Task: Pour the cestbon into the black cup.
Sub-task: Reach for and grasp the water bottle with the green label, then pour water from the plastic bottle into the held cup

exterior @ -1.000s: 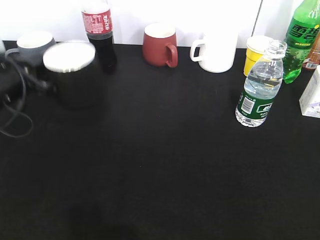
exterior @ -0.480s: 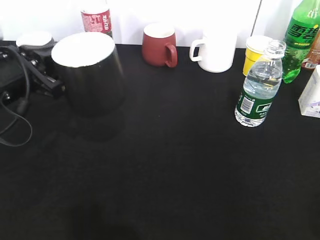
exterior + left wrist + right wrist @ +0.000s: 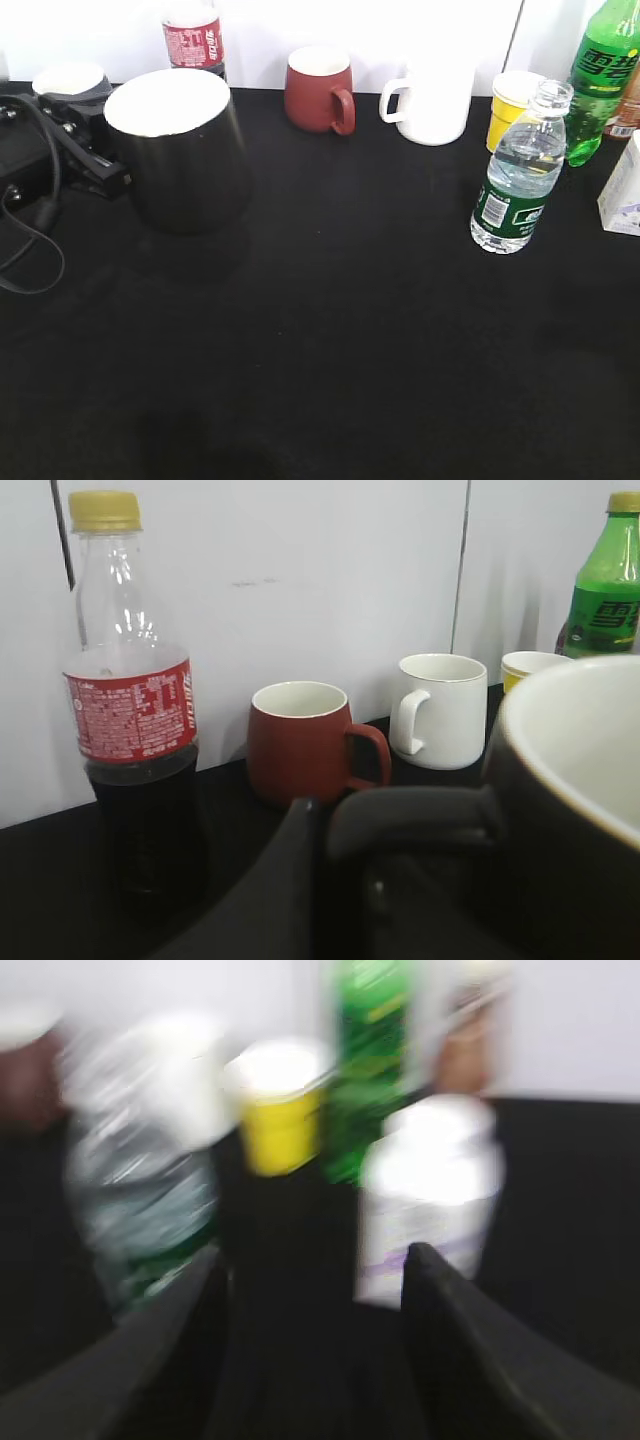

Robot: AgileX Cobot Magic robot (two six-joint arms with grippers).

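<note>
The cestbon [image 3: 521, 172] will pour out a thin stream when I tilt its opening just past level, because water stands [image 3: 527, 156] above the green label.
The black cup [image 3: 182, 150], glossy with a white inside, is at the left, held by its handle in my left gripper [image 3: 100, 165]. In the left wrist view the cup [image 3: 580, 790] fills the right side and its handle [image 3: 415, 820] lies between the shut jaws of the left gripper [image 3: 345, 845]. The cestbon [image 3: 517, 180] stands upright and capless at the right. My right gripper [image 3: 315, 1300] is open and empty; its view is blurred, with the cestbon [image 3: 140, 1190] just ahead to its left. It is out of the exterior view.
Along the back wall stand a grey mug [image 3: 65, 78], a cola bottle [image 3: 195, 35], a dark red mug [image 3: 320, 90], a white mug [image 3: 430, 100], a yellow cup [image 3: 512, 105] and a green soda bottle [image 3: 600, 80]. A white carton [image 3: 622, 190] is at the right edge. Cables [image 3: 30, 235] hang at the left.
The left gripper carried the black cup forward and to the right, nearer the camera; in the last half second it barely moved. The cestbon has not moved.
</note>
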